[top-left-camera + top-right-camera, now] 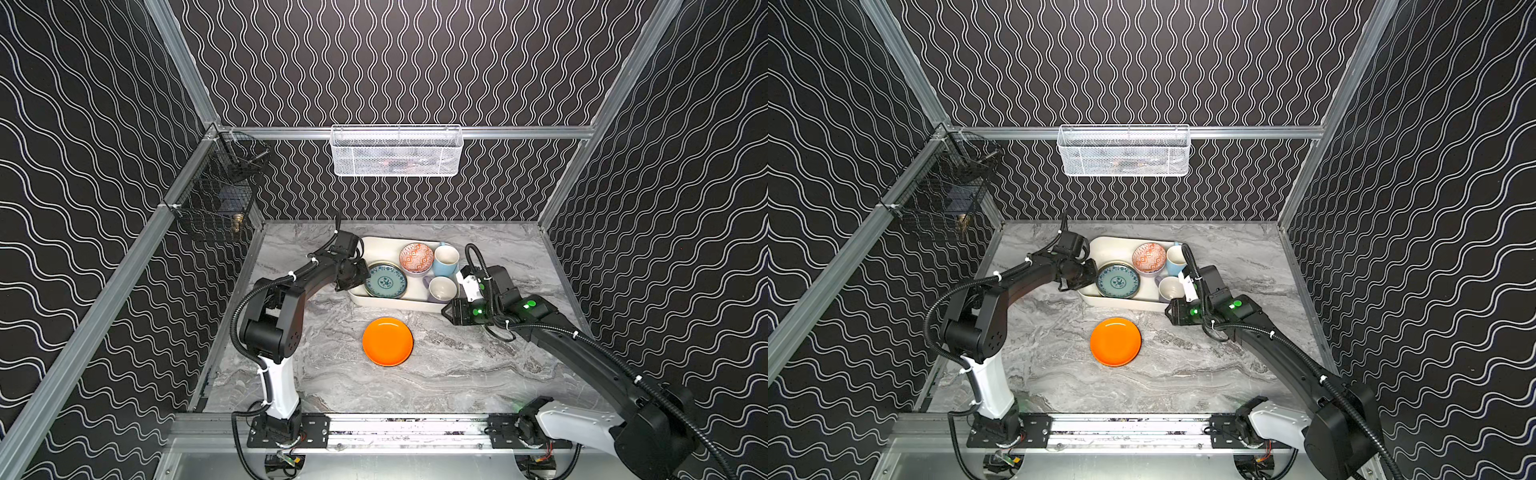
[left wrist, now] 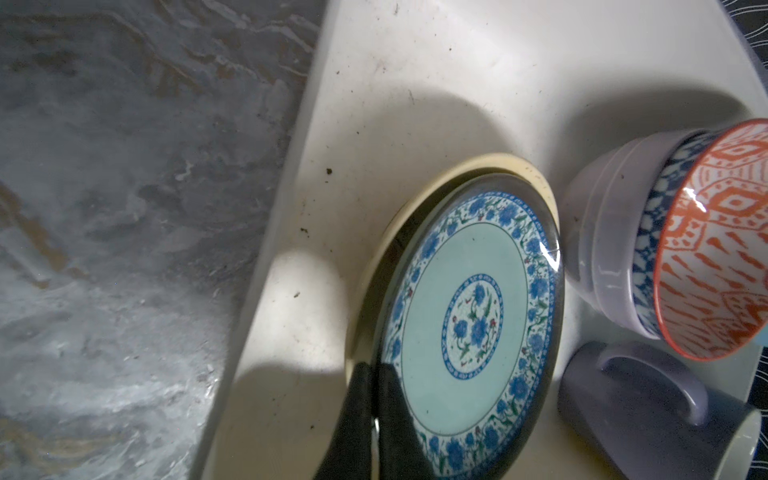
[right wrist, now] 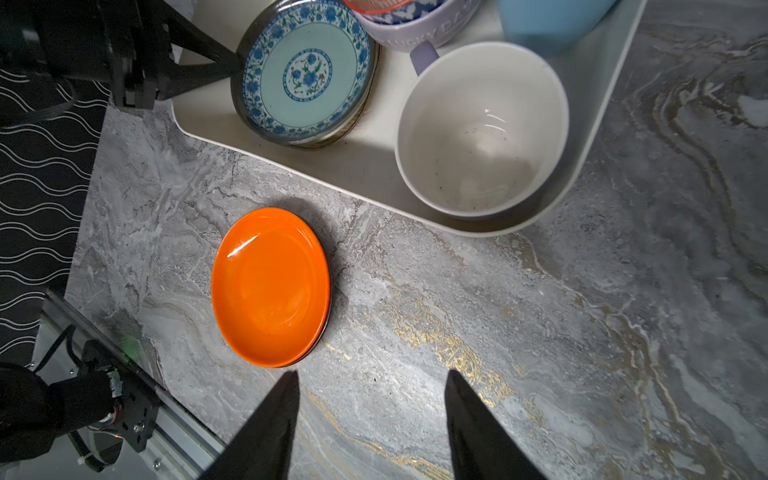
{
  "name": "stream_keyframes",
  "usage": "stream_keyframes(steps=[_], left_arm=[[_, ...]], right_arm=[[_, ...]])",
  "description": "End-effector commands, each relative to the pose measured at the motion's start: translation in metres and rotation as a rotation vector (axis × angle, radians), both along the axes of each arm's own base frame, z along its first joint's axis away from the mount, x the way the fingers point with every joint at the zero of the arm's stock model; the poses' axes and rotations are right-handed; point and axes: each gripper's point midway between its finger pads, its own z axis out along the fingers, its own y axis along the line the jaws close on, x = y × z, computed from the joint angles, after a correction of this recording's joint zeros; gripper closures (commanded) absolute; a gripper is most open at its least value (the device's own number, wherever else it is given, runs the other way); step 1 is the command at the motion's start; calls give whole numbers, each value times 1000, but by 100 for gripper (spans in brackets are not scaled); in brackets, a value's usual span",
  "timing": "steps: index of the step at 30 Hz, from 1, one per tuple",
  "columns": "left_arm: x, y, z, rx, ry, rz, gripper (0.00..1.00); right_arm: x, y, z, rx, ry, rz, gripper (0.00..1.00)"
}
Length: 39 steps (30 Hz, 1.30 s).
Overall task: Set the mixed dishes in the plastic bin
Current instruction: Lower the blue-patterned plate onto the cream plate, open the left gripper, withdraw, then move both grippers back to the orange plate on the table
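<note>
The orange plate is nested on a dark plate (image 3: 317,344), so my right gripper should push the orange plate's rim (image 1: 409,342) over toward my left gripper so that it can be gripped.
The cream plastic bin (image 1: 380,248) stands at the back of the marble table. In it the teal patterned plate (image 2: 469,316) lies on a tan-gold plate (image 2: 415,187), and my left gripper (image 2: 376,374) is shut on the teal plate's rim. Beside them an orange-white bowl (image 1: 416,257) nests in a lavender bowl (image 2: 602,232), with a light-blue mug (image 1: 445,259) and a lavender mug (image 3: 482,129) further along. An orange plate (image 3: 270,286) lies on the table in front of the bin, a dark rim showing under it. My right gripper (image 3: 372,378) hovers open and empty just beside that plate.
A white mesh basket (image 1: 397,151) hangs on the back wall. A black wire basket (image 1: 216,195) hangs on the left wall. An aluminium rail (image 1: 395,428) with both arm bases runs along the table's front edge.
</note>
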Motion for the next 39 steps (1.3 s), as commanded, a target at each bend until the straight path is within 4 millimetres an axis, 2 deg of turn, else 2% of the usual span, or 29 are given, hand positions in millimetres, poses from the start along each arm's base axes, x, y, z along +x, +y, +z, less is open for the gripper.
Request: stream_keyframes(steps=[1, 3, 5, 8, 12, 17, 21, 24, 25, 28, 31, 35, 39], left_arm=[[6, -1, 5, -7, -15, -1, 84], [6, -2, 5, -7, -14, -2, 82], [6, -1, 4, -5, -12, -2, 70], [6, -1, 6, -1, -12, -3, 58], [3, 0, 12, -3, -18, -5, 57], [-13, 3, 28, -5, -31, -12, 59], [-42, 6, 43, -27, -56, -11, 60], [-73, 10, 47, -35, -65, -7, 58], [-85, 10, 45, -38, -60, -5, 58], [-122, 7, 33, -49, -40, -12, 57], [-155, 2, 13, -67, -12, -25, 58], [-182, -3, -7, -78, 18, -51, 58], [-192, -6, -13, -73, 22, -79, 57]], right_arm=[[1, 2, 1, 7, -10, 15, 42], [1, 1, 1, 6, -13, 13, 42], [1, 1, 1, 6, -13, 15, 42], [1, 1, 0, 5, -6, 16, 42], [-1, 1, 0, 6, 0, 19, 42], [-3, 3, -1, 18, 10, 27, 42], [-5, 4, -7, 18, 25, 29, 40], [-9, 10, -14, 28, 52, 46, 40], [-11, 14, -16, 28, 59, 56, 42], [-18, 27, -22, 20, 73, 87, 57], [-28, 47, -33, 12, 96, 127, 64], [-42, 75, -53, -3, 139, 181, 71], [-46, 90, -70, -30, 171, 192, 74]])
